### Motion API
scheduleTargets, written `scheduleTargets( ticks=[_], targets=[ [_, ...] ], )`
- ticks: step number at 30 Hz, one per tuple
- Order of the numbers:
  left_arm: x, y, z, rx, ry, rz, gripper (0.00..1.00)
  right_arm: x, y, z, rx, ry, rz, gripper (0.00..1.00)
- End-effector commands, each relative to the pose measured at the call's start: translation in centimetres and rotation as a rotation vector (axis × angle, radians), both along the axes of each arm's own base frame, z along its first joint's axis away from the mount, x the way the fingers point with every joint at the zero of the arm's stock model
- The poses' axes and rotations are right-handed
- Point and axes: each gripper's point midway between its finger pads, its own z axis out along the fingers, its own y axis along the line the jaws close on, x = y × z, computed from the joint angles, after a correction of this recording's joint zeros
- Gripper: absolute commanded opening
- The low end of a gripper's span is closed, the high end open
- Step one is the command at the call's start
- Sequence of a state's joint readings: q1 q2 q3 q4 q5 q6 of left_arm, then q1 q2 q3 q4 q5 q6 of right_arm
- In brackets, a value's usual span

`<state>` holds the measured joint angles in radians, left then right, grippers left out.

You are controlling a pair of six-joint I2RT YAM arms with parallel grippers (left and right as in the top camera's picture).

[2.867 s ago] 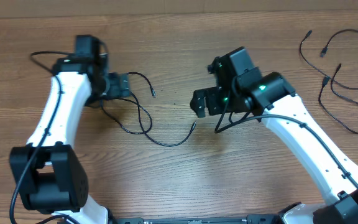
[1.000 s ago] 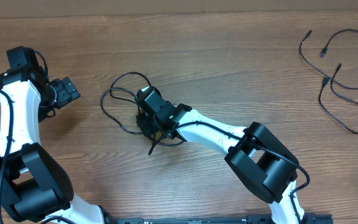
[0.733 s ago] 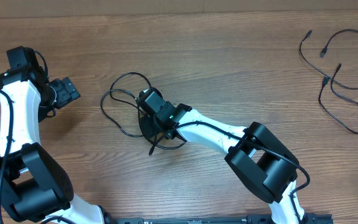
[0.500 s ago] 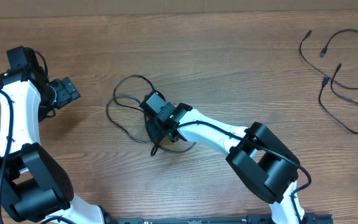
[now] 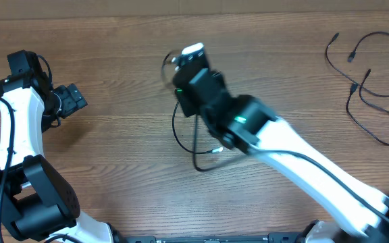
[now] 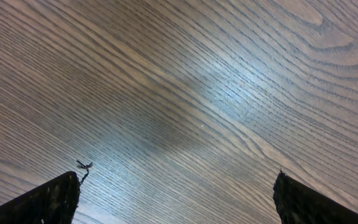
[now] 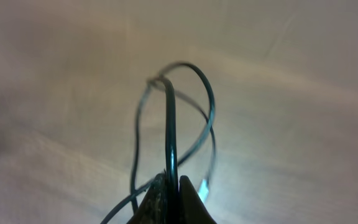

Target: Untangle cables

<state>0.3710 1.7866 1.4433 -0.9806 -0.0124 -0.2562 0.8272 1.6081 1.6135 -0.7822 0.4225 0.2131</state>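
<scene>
The cable is hanging from my right gripper in crossed loops (image 7: 211, 127). My right gripper should keep it still while my left gripper pulls the loops (image 5: 175, 125) apart.
My right gripper (image 5: 189, 62) is raised off the table near the middle and shut on one thin black cable (image 5: 176, 128). That cable hangs from it in loose loops, with a silver-tipped plug (image 5: 215, 150) at the low end. In the right wrist view the jaws (image 7: 171, 185) pinch the cable (image 7: 169, 124), which arches up and loops back down, and the silver plug (image 7: 205, 188) dangles beside them. My left gripper (image 5: 71, 100) stands open at the far left, over bare wood. Its fingertips (image 6: 58, 198) are wide apart with nothing between them.
More black cables (image 5: 373, 98) lie spread at the far right of the wooden table (image 5: 113, 169), one with a small plug (image 5: 351, 58). The right arm (image 5: 296, 155) slants across the table from the lower right, blurred by motion.
The right gripper has shut on the cable and lifted it off the table, moving up and toward the far side. The cable's loops now hang. The left arm has moved sideways to the far left.
</scene>
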Motion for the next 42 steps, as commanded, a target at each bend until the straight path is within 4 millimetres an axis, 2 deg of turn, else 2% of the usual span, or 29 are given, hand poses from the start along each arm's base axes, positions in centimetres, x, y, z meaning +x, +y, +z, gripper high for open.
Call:
scheduleTargets(
  ticks=[1,3,4,7,10,15,18,20,25,30,42],
  targets=[
    [-0.1,0.1,-0.4,-0.001,0.011,0.013,0.99,-0.5,-3.3,8.3,0.062,-0.193,-0.077,0.04],
    [-0.1,0.1,-0.4,-0.001,0.011,0.013,0.99,-1.4,-4.7,11.6,0.126,-0.262,-0.095,0.04],
    [-0.1,0.1,-0.4,-0.001,0.012,0.013,1.00,-1.8,-5.0,12.4,0.145,-0.278,-0.096,0.04],
    [-0.1,0.1,-0.4,-0.001,0.011,0.013,0.99,-2.7,-5.4,13.1,0.167,-0.275,-0.069,0.04],
    [-0.1,0.1,-0.4,-0.001,0.012,0.013,1.00,-3.6,-5.0,11.1,0.109,-0.200,-0.005,0.04],
    [-0.1,0.1,-0.4,-0.001,0.012,0.013,1.00,-3.9,-7.1,5.2,-0.097,-0.023,-0.028,0.04],
    [-0.1,0.1,-0.4,-0.001,0.012,0.013,0.99,-4.6,-8.1,3.5,-0.157,0.044,-0.040,0.04],
    [-0.1,0.1,-0.4,-0.001,0.011,0.013,0.99,-4.7,-8.3,3.4,-0.161,0.048,-0.050,0.04],
    [-0.1,0.1,-0.4,-0.001,0.012,0.013,1.00,-3.6,-9.7,4.6,-0.163,-0.023,-0.164,0.04],
    [-0.1,0.1,-0.4,-0.001,0.012,0.013,1.00,-4.2,-7.9,4.0,-0.108,0.025,-0.077,0.04],
    [-0.1,0.1,-0.4,-0.001,0.012,0.013,1.00,-4.5,-7.0,3.8,-0.075,0.048,-0.038,0.04]
  ],
)
